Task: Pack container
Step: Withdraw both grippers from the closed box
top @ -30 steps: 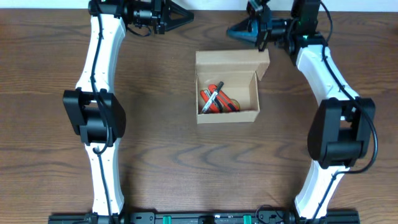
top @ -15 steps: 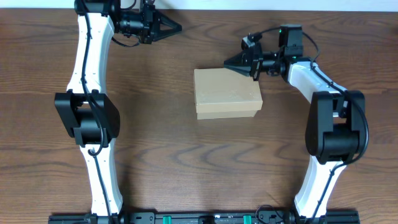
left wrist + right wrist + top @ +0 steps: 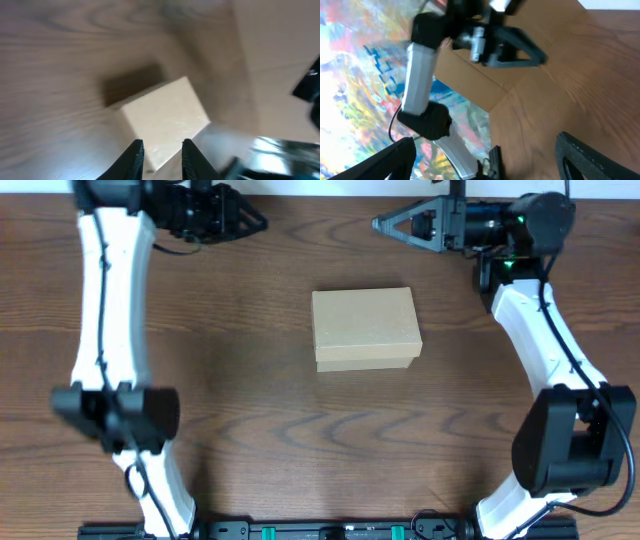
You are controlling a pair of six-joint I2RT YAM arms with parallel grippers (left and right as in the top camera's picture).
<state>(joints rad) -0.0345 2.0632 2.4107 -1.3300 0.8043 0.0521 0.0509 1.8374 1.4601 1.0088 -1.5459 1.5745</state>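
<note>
The container's lid is sitting too shallow, with the container's base showing [image 3: 363,365] under the lid's edge, so the robot's left gripper should push down on the lid's top [image 3: 350,322] with its fingers closed.
The container [image 3: 365,328], a plain tan cardboard box, sits mid-table with its flap lid down. It appears blurred in the left wrist view as a pale block [image 3: 165,117] beyond the fingers. My left gripper [image 3: 262,222] hovers at the far left edge of the table, well away from the box. Its jaws [image 3: 162,150] stand a narrow gap apart with nothing between them. My right gripper [image 3: 378,224] hangs at the far right, also off the box. Its jaws [image 3: 490,160] are spread wide and empty.
Brown wood table [image 3: 250,380] surrounds the box on all sides. The white arm links run down both sides [image 3: 105,330] [image 3: 545,340]. In the right wrist view the left arm [image 3: 420,75] shows across the table against a colourful backdrop.
The box lid went from open, with orange items showing inside, to shut. The right arm then drew back to the far edge, while the left, already there, moved left. The right jaws spread wide and the left jaws parted slightly.
</note>
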